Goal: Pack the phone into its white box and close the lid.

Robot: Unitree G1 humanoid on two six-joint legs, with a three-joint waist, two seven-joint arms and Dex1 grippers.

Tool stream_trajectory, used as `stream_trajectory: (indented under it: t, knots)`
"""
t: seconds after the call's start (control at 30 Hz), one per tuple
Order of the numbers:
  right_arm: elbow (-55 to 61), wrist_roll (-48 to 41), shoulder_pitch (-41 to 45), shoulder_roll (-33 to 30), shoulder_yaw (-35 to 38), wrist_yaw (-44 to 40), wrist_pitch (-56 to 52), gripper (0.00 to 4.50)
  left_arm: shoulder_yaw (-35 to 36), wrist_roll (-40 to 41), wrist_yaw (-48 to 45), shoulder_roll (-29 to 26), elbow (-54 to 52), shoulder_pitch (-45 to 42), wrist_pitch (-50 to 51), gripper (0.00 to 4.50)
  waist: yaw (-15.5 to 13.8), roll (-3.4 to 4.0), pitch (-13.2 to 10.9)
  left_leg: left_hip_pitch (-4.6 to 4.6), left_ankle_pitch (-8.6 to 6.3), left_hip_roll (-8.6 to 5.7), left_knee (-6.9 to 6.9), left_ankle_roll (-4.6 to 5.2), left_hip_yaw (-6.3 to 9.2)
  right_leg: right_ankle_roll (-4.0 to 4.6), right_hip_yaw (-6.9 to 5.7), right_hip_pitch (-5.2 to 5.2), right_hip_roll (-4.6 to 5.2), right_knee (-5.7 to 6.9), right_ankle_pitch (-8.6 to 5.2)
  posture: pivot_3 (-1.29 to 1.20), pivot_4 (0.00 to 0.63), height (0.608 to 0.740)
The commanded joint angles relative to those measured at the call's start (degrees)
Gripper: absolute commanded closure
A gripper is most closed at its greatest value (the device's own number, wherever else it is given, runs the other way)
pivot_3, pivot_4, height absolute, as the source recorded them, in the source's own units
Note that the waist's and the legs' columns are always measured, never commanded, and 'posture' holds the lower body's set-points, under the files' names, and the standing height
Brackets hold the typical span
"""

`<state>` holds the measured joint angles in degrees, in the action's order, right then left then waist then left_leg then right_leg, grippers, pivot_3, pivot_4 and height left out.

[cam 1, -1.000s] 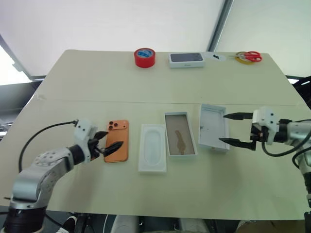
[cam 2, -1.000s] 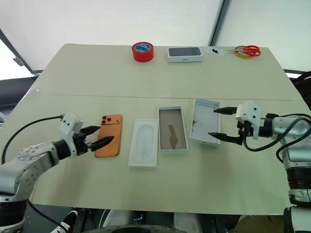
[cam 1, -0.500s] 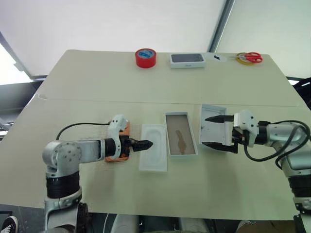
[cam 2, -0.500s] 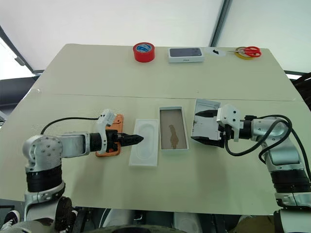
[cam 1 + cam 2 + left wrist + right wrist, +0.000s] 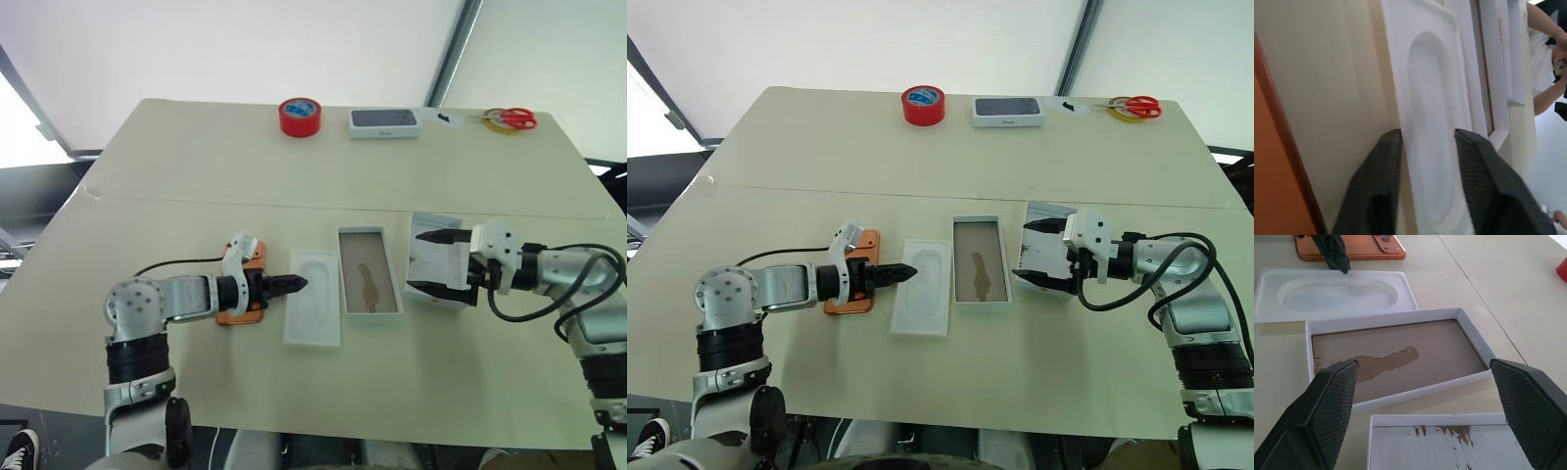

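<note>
My gripper is about to lower the white insert (image 5: 313, 315) into the box. The insert matches the empty box's outline (image 5: 370, 273), so it will settle flat below the box's rim.
The orange phone (image 5: 235, 315) lies flat at the left, mostly covered by my left wrist. My left gripper (image 5: 297, 285) reaches rightward past it onto the left rim of the white insert (image 5: 315, 318) with its oval recess. Beside the insert the white box (image 5: 342, 279) sits empty, showing its tan-brown floor. The lid (image 5: 443, 266) lies inner face up just right of the box. My right gripper (image 5: 429, 262) is open and points left, one finger towards each short end of the lid, nothing held.
At the table's far edge stand a red tape roll (image 5: 299, 116), a white box picturing a dark phone (image 5: 384, 121) and red-handled scissors (image 5: 509, 118) on a yellow ring. A person (image 5: 1547, 58) shows beyond the table in the left wrist view.
My left gripper has crossed rightward from the phone's left side over the phone to the insert's rim. The right gripper has come in leftward over the lid. Phone, box and lid lie unmoved.
</note>
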<state>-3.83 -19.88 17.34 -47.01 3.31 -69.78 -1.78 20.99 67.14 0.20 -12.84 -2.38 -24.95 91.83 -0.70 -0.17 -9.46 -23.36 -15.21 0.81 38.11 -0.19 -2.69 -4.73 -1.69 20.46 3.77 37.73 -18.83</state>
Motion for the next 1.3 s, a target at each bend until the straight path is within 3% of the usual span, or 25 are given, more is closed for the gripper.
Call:
stream_trajectory:
  t: [0.03, 0.3, 0.43, 0.73, 0.83, 1.0, 1.03, 1.3]
  knots:
    - [2.0, -0.4, 0.4, -0.6, 1.9, 0.5, 1.1, 0.00, -0.1, 2.3, 1.1, 0.2, 0.5, 1.2, 0.7, 4.41, -0.1, 0.06, 0.0, 0.01, 0.00, 0.00, 0.00, -0.01, 0.00, 0.00, 0.00, -0.02, 0.00, 0.00, 0.00, 0.00, 0.150, 0.740]
    - [5.6, -1.8, -1.5, 0.3, 0.1, -0.7, -0.1, 0.00, 3.8, 6.9, 2.6, -0.5, 1.7, 0.4, 0.7, 4.47, 0.0, 0.05, 0.0, 0.05, 0.01, 0.00, 0.00, -0.03, 0.00, 0.00, 0.00, -0.04, 0.00, 0.00, 0.00, 0.00, 0.150, 0.740]
    - [10.3, -2.1, -3.7, 1.5, -2.7, -0.7, -2.8, 0.00, 5.0, 10.3, 1.8, -3.5, 1.0, 0.0, 0.7, 4.47, 0.1, 0.00, 0.0, 0.03, 0.02, 0.02, -0.01, -0.04, 0.01, 0.00, 0.00, -0.01, -0.01, 0.00, 0.00, 0.00, 0.150, 0.740]
    - [11.5, 6.1, -5.0, 3.2, -11.9, 2.1, -3.9, 0.00, 3.9, 11.2, -1.5, -7.8, -4.4, 1.6, -4.7, 4.47, 0.0, -0.03, 0.0, 0.00, 0.01, 0.00, -0.01, -0.05, 0.02, 0.01, 0.00, 0.01, 0.02, -0.01, 0.00, 0.00, 0.150, 0.740]
    - [10.3, 9.5, -4.3, 3.3, -14.4, 2.4, -2.8, 1.33, 6.4, 15.7, -0.4, -6.5, -1.8, 1.4, -7.8, 4.50, 0.0, -0.04, 0.0, 0.00, 0.02, 0.01, -0.02, -0.07, 0.02, 0.01, 0.00, 0.04, 0.01, -0.01, -0.01, 0.00, 0.150, 0.740]
    - [9.8, 12.6, -2.6, 3.6, -17.2, 1.9, -1.1, 4.09, 5.3, 18.9, 1.5, -7.3, -2.4, 1.0, -11.4, 4.50, 0.1, -0.07, 0.0, 0.00, 0.02, 0.01, -0.02, -0.06, 0.03, 0.01, 0.00, 0.03, 0.02, -0.02, -0.01, 0.00, 0.150, 0.740]
    - [10.3, 11.7, -1.9, 4.3, -16.9, 1.9, -1.9, 4.45, 5.4, 21.4, 2.8, -7.2, -2.1, 0.8, -12.7, 4.50, 0.1, -0.08, 0.0, 0.00, 0.02, 0.01, -0.02, -0.07, 0.03, 0.01, 0.00, 0.03, 0.02, -0.02, -0.01, 0.00, 0.150, 0.740]
    - [12.6, 12.5, 1.9, 10.2, -20.1, 3.6, -5.1, 4.45, 1.7, 25.5, 4.2, -9.2, -2.8, -0.4, -18.4, 4.50, 0.1, -0.10, 0.0, 0.00, 0.02, 0.02, -0.02, -0.07, 0.04, 0.01, 0.00, 0.03, 0.01, -0.02, -0.01, 0.00, 0.150, 0.740]
